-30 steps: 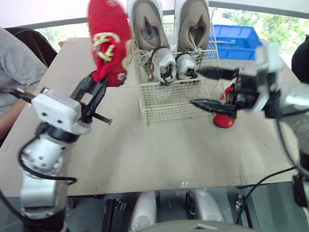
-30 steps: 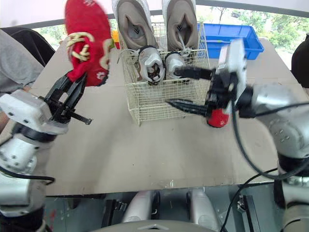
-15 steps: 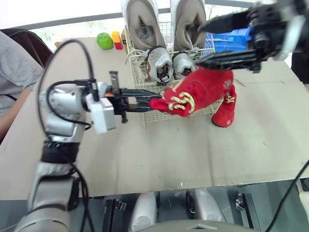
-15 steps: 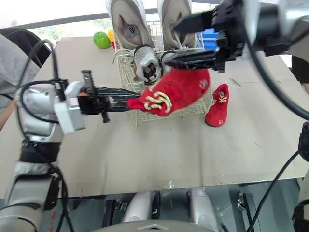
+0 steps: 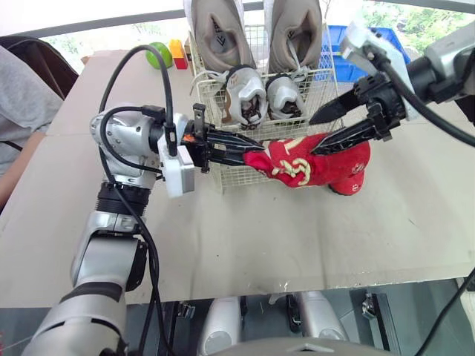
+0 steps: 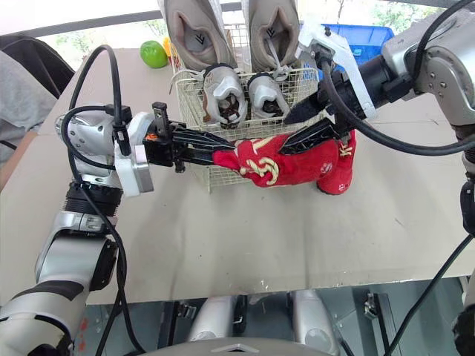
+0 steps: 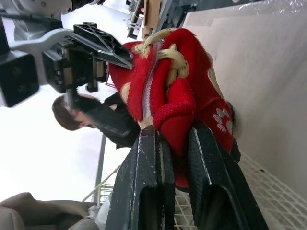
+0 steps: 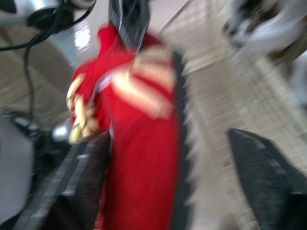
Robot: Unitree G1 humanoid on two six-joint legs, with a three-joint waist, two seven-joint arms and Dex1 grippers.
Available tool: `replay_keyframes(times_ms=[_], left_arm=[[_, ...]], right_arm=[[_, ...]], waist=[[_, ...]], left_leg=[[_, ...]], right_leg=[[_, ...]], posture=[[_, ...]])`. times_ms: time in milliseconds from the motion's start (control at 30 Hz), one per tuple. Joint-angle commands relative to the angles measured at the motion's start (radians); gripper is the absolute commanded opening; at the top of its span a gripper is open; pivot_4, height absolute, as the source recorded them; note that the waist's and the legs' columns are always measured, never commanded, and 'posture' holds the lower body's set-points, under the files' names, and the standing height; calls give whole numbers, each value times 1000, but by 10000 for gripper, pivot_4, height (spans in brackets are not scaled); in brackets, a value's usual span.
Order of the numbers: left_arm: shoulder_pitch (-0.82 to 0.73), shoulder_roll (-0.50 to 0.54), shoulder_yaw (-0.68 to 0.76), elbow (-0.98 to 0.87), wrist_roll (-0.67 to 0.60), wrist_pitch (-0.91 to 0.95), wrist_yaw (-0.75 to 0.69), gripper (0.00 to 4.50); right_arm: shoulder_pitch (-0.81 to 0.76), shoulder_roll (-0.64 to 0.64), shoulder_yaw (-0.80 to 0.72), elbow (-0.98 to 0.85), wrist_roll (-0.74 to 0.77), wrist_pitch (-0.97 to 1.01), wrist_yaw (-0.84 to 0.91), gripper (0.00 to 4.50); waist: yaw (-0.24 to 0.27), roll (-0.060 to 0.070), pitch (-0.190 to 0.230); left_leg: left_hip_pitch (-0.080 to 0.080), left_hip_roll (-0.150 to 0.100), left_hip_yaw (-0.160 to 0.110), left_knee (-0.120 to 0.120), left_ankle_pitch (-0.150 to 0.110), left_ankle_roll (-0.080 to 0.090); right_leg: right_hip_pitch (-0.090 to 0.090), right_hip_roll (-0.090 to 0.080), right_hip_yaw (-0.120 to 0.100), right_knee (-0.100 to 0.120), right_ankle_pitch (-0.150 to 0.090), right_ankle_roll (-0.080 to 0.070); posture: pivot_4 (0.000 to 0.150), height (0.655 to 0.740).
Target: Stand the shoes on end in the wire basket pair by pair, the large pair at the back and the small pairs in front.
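Note:
The heel collar of the red shoe (image 5: pixel 318 159) is squeezed narrow (image 5: pixel 257 159) between the fingers of the robot's left gripper, so the collar should pop open when the robot's right gripper carries the shoe away.
My left gripper (image 5: pixel 249 153) is shut on the heel collar of a small red shoe (image 5: pixel 308 165) with cream laces, holding it sideways in the air in front of the wire basket (image 5: pixel 228 176). In the left wrist view both fingers (image 7: pixel 148 158) clamp that collar. My right gripper (image 5: pixel 321 132) is open and straddles the shoe's toe end; the shoe (image 8: pixel 144 143) lies between its spread fingers. The second red shoe (image 6: pixel 335 182) stands on the table just behind. In the basket, two large beige shoes (image 5: pixel 215 33) stand at the back and two small grey shoes (image 5: pixel 246 96) in front.
A green apple (image 5: pixel 154 55) and a yellow-and-red block (image 5: pixel 178 53) lie at the table's far left corner. A blue bin (image 6: pixel 364 33) sits behind the basket on the right. A person's grey sleeve (image 5: pixel 22 96) is at the left edge.
The left gripper swung the red shoe from high on the left down and rightward to the basket's front. The right gripper came down from above and now straddles its toe.

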Motion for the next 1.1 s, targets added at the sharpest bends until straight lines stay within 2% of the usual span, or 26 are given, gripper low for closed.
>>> replay_keyframes(times_ms=[33,167,233,267,300,333,367,400,467,500,567,633,667,733,800,933,1067,1100], left_arm=[[-54,-8,20,0,-59,-67,-4,1321],[-69,-8,17,20,-62,-116,7,1321],[-62,2,20,13,-81,-90,16,1321],[-46,13,27,-11,-105,11,45,1321],[-34,21,33,-33,-122,87,68,11309],[-12,41,33,-70,-148,225,107,15068],[28,101,25,-147,-248,525,215,18398],[61,159,28,-218,-376,800,333,24063],[146,265,56,-339,-658,1242,552,32541],[221,294,83,-396,-792,1372,647,32748],[331,311,139,-480,-961,1525,788,32748],[410,287,177,-553,-1023,1592,891,32748],[445,254,187,-590,-1018,1595,943,32748],[494,154,188,-669,-1100,1596,1085,32748],[508,66,171,-737,-1107,1597,1182,32748],[490,-56,163,-772,-1090,1603,1278,32748],[447,-111,183,-739,-1091,1616,1314,32748],[434,-113,189,-729,-1088,1624,1308,30310]], right_arm=[[-24,1,11,4,-20,30,43,15586],[-10,4,-9,-7,-26,43,53,2404],[4,7,-48,-11,-21,40,41,1831],[13,12,-83,-6,-7,55,24,1831],[20,16,-110,-5,3,68,13,1830],[30,18,-140,-6,15,84,-1,1828],[52,32,-204,-7,38,112,-34,1824],[72,54,-280,-5,66,159,-73,1793],[141,128,-476,-36,106,234,-194,1681],[173,215,-618,-62,108,290,-282,1677],[218,349,-808,-117,121,347,-425,1660],[260,473,-939,-200,137,359,-551,1655],[281,537,-997,-240,149,359,-619,1654],[309,689,-1112,-323,144,359,-761,1652],[341,780,-1161,-393,160,359,-853,1649],[377,883,-1194,-474,197,359,-970,1640],[404,958,-1205,-523,230,358,-1048,1619],[414,981,-1203,-540,240,358,-1070,1617]], waist=[[0,0,0],[0,0,0],[0,0,0],[0,0,0],[0,0,0],[0,0,0],[-1,0,0],[-7,0,0],[-19,0,1],[-20,0,1],[-32,1,0],[-25,2,0],[-22,2,0],[-10,2,0],[4,1,0],[8,2,0],[-1,2,0],[-3,2,0]], left_leg=[[0,0,0,2,0,0],[0,0,-1,5,0,0],[0,0,-1,6,0,0],[0,0,-1,7,0,0],[0,0,-2,7,0,0],[0,0,-2,7,0,0],[0,0,-2,7,0,0],[0,0,-6,7,0,0],[0,4,-12,6,0,0],[0,4,-12,5,0,0],[1,6,-14,5,0,0],[1,5,-14,5,0,0],[0,5,-14,5,0,-1],[0,4,-16,5,2,-3],[0,2,-16,6,3,-4],[0,-2,-14,7,3,-5],[2,-3,-12,7,3,-5],[2,-3,-11,7,3,-5]], right_leg=[[0,0,0,1,0,0],[0,0,0,5,0,0],[0,0,0,6,0,0],[0,0,0,7,0,0],[0,0,0,7,0,0],[0,0,-1,7,0,0],[0,0,-1,7,0,0],[0,0,-1,7,0,0],[0,0,-2,8,0,1],[0,0,-3,9,0,1],[2,0,-4,8,0,1],[2,0,-4,10,0,1],[1,0,-5,10,0,1],[2,0,-6,11,0,1],[2,-1,-5,11,0,0],[2,-2,-3,12,1,2],[3,0,-2,12,1,2],[3,0,-2,13,1,2]], posture=[[1500,7400],[1500,7400],[1500,7400],[1500,7400],[1500,7400],[1500,7400],[1500,7400],[1500,7400],[1500,7400],[1500,7400],[1500,7400],[1500,7400],[1500,7400],[1500,7400],[1500,7400],[1500,7400],[1500,7400],[1500,7400]])
